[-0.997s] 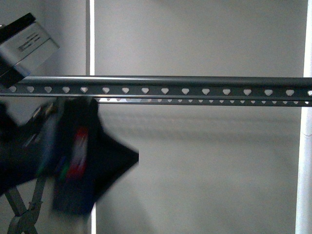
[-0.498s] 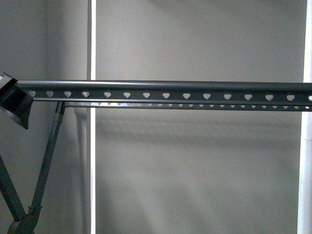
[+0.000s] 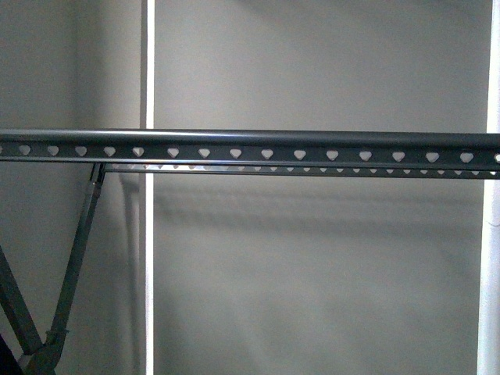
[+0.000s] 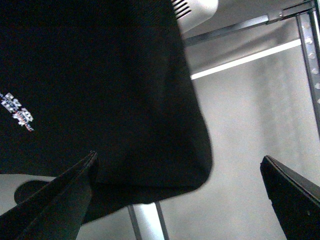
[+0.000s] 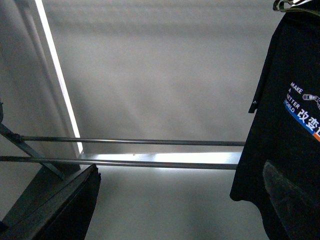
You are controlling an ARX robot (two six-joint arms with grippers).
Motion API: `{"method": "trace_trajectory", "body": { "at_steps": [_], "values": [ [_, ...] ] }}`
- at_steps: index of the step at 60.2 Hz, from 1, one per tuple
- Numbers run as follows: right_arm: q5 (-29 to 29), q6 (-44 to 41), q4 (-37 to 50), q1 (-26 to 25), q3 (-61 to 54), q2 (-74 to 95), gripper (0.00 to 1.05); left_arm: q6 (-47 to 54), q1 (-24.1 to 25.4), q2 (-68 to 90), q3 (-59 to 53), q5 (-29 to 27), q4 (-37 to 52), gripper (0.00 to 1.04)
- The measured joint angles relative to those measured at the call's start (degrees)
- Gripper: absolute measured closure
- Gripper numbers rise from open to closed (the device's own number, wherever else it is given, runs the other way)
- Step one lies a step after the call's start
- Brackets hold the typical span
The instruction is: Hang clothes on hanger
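The black shirt (image 4: 120,100) has a soft, rounded corner (image 4: 200,172), so I expect the cloth to droop between my grippers and hang in loose folds when I lift it.
The hanger (image 3: 250,145), a long dark grey rail with heart-shaped holes, spans the front view on grey crossed legs (image 3: 74,258). No arm or garment shows there. In the left wrist view a black shirt (image 4: 100,85) with a small print hangs close ahead, its lower edge reaching between the spread fingers (image 4: 55,200) of my left gripper (image 4: 179,156), which is open. Part of the rail (image 4: 311,55) shows beyond. In the right wrist view the black shirt (image 5: 285,140) with blue and white lettering hangs to one side. My right gripper (image 5: 181,166) is open with nothing in it.
A pale wall with bright vertical light strips (image 3: 147,70) stands behind the rack. Two thin horizontal rods (image 5: 150,142) cross the right wrist view, with a lit strip between them. A white ribbed housing (image 4: 195,12) sits above the shirt in the left wrist view.
The left arm and the black shirt, seen at the left of the front view a second ago, have dropped out of that view. Only the bare rail remains there.
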Motion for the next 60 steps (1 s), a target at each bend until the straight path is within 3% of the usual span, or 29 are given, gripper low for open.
{"method": "trace_trajectory", "body": {
  "at_steps": [24,41,60],
  "values": [
    [0.0,0.0,0.0,0.0,0.0,0.0,0.07,5.7,1.3,6.1,0.3,1.5,9.6,0.07],
    [0.0,0.0,0.0,0.0,0.0,0.0,0.07,15.6,1.4,16.5,9.6,0.7,17.4,0.07],
    [0.0,0.0,0.0,0.0,0.0,0.0,0.07,20.8,2.2,20.2,15.8,2.6,17.3,0.07]
  ]
}}
